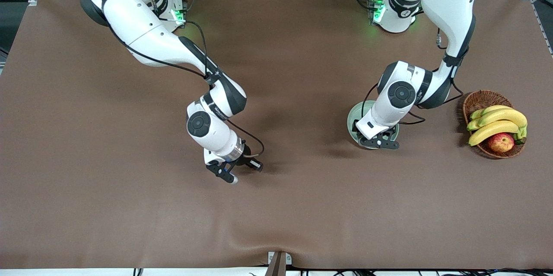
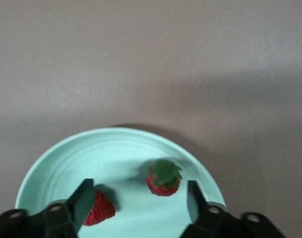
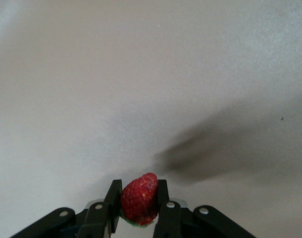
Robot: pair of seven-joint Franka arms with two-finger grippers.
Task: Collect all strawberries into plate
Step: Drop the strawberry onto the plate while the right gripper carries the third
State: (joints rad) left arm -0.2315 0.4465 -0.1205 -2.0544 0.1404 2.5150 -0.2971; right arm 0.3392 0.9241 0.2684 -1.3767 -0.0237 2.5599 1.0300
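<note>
The plate (image 1: 354,116) is under my left gripper, far from my right gripper. Next, my right gripper puts the strawberry (image 3: 139,199) down in the middle of the cloth so my left gripper can take it.
The pale mint-green plate (image 1: 353,117) lies toward the left arm's end of the table, mostly hidden under the left arm's hand. My left gripper (image 1: 378,141) hovers just over it. In the left wrist view the plate (image 2: 67,148) holds two strawberries: one (image 2: 164,177) with its green cap up, the other (image 2: 100,209) partly hidden by a finger. The left gripper (image 2: 138,193) is open, holding nothing. My right gripper (image 1: 229,175) is low over the bare cloth near the table's middle. In the right wrist view the right gripper (image 3: 139,196) is shut on a third strawberry (image 3: 138,202).
A brown wicker basket (image 1: 479,99) stands beside the plate at the left arm's end of the table. It holds bananas (image 1: 497,122) and a red-yellow apple (image 1: 501,142). Brown cloth covers the whole table.
</note>
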